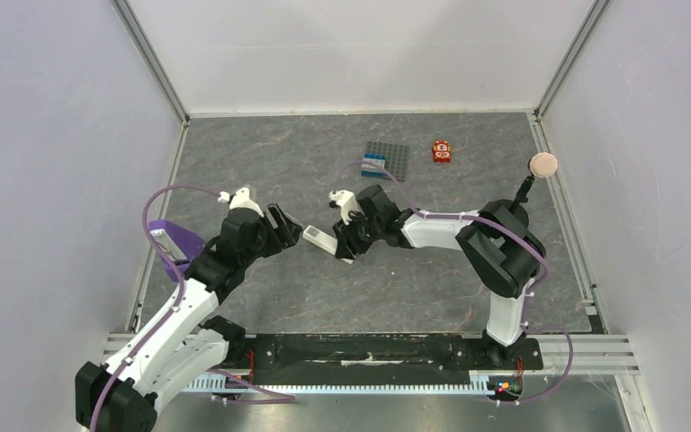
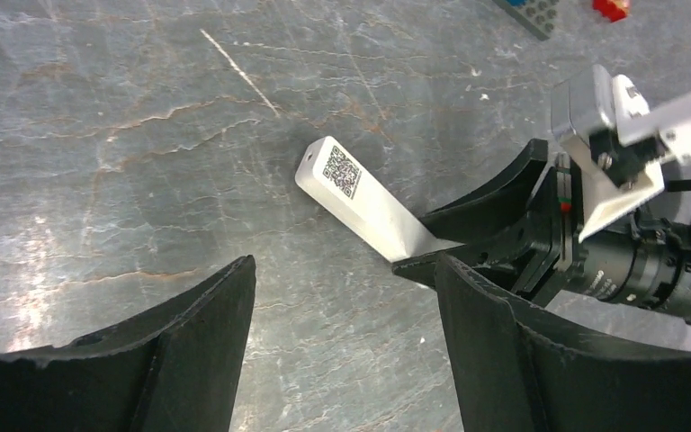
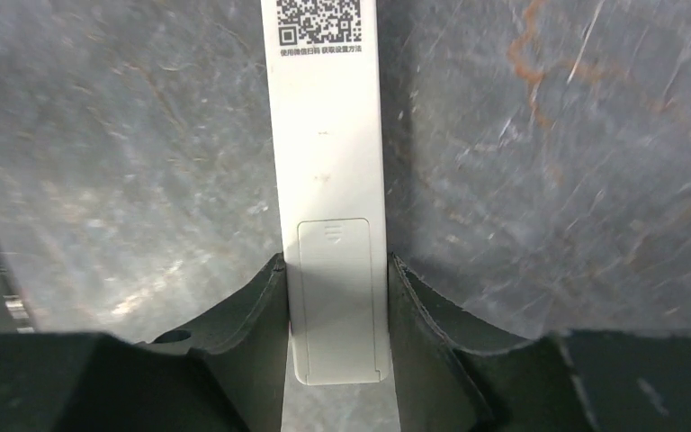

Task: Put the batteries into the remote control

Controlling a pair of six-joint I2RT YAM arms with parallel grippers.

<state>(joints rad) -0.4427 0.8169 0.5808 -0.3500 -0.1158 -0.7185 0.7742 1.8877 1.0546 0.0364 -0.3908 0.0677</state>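
My right gripper is holding the remote control with its back side up and the battery cover [image 3: 337,297] closed, so next my left gripper grabs the remote control's loose end [image 1: 312,232] and flips it face up.
The remote control [image 1: 319,239] is a slim white bar, back side up, with a QR code near its free end [image 2: 344,171]. My right gripper [image 1: 349,243] is shut on its other end; in the right wrist view both fingers [image 3: 261,306] press the sides of the remote [image 3: 328,135] at the closed battery cover [image 3: 337,297]. My left gripper [image 1: 288,227] is open and empty, just left of the remote's free end; in the left wrist view [image 2: 344,263] the remote lies ahead of its jaws. The batteries are out of view.
A purple object [image 1: 169,241] lies at the table's left edge beside the left arm. At the back are a grey studded baseplate [image 1: 387,160] with blue bricks and a small red toy [image 1: 442,151]. A pink disc on a stem [image 1: 543,164] stands at the right.
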